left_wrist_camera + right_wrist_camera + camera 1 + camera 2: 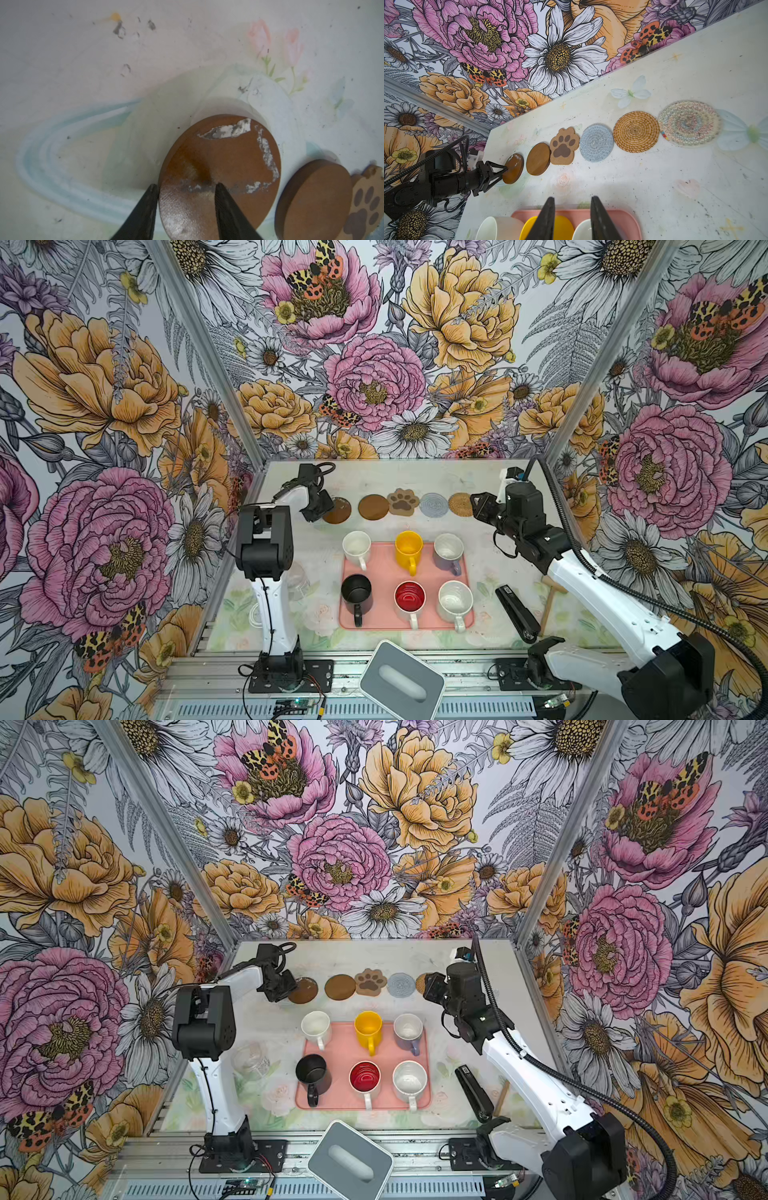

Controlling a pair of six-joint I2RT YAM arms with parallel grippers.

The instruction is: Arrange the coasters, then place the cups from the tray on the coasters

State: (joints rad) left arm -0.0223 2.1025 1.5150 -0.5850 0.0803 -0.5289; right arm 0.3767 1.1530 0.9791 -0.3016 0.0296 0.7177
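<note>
I should keep pushing the scuffed brown coaster (337, 510) with my left gripper until it touches the plain brown coaster, as a gap (354, 508) is still left between them.
Five coasters lie in a row in both top views: two brown discs (337, 511) (373, 507), a paw (402, 502), a grey woven one (433, 504) and a rattan one (460, 504). A pale zigzag-patterned one (689, 123) ends the row. My left gripper (186, 185) is open, its fingers astride the near edge of the leftmost, tilted disc (220, 164). My right gripper (572, 198) is open and empty, hovering beyond the pink tray (384, 570). The tray holds cream (356, 545), yellow (408, 547), lavender (449, 551), black (356, 591), red-inside (409, 597) and speckled (455, 599) cups.
A black stapler (517, 610) and a wooden mallet (550, 593) lie right of the tray. A clear glass vessel (297, 580) stands left of it, behind my left arm. A grey-white box with an oval slot (402, 678) sits at the front edge. Flowered walls enclose the table.
</note>
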